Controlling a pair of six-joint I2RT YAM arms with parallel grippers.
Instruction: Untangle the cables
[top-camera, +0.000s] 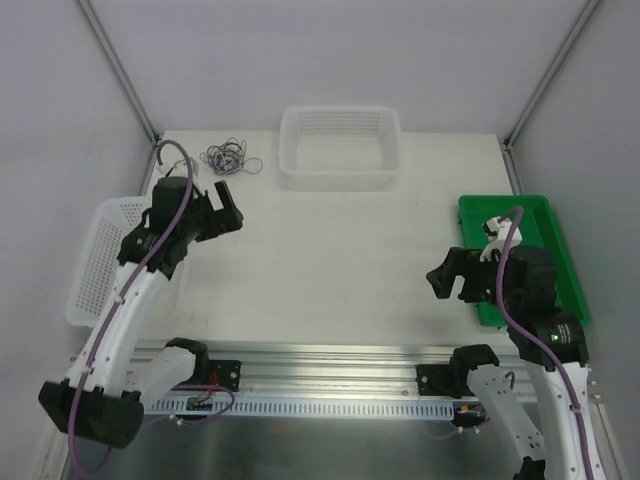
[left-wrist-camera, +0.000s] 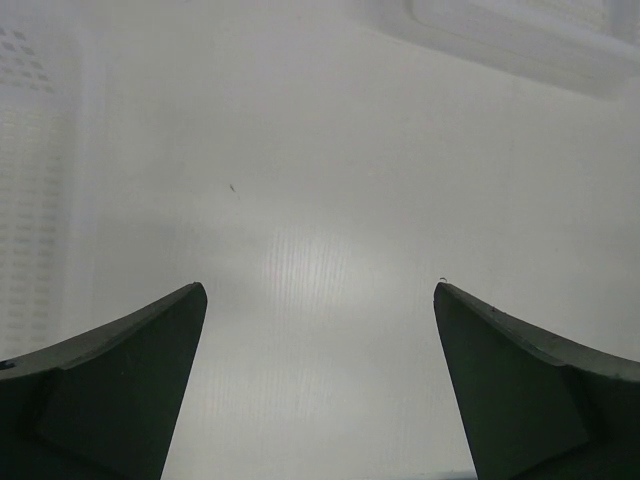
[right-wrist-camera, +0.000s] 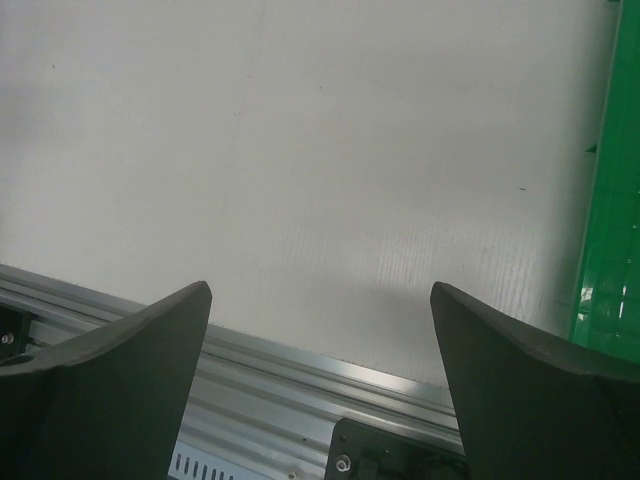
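Observation:
My left gripper should keep reaching forward until its fingers are on both sides of the near strands of cable (top-camera: 229, 170), because the tangle (top-camera: 227, 156) lies clear of the white basket and the tangle's near side is open.
The cables (top-camera: 226, 158) lie bunched in a small dark and purplish tangle on the white table at the back left, just left of the white basket. My left gripper (top-camera: 226, 204) is open and empty, a short way in front of the tangle. In the left wrist view its gripper (left-wrist-camera: 320, 290) frames only bare table; the cables do not show there. My right gripper (top-camera: 445, 280) is open and empty at the right, beside the green tray. In the right wrist view its gripper (right-wrist-camera: 320, 288) frames bare table and the aluminium rail.
A white perforated basket (top-camera: 340, 177) stands at the back centre. Another white basket (top-camera: 95, 262) sits at the left edge under the left arm. A green tray (top-camera: 570, 270) lies at the right. An aluminium rail (top-camera: 320, 360) runs along the near edge.

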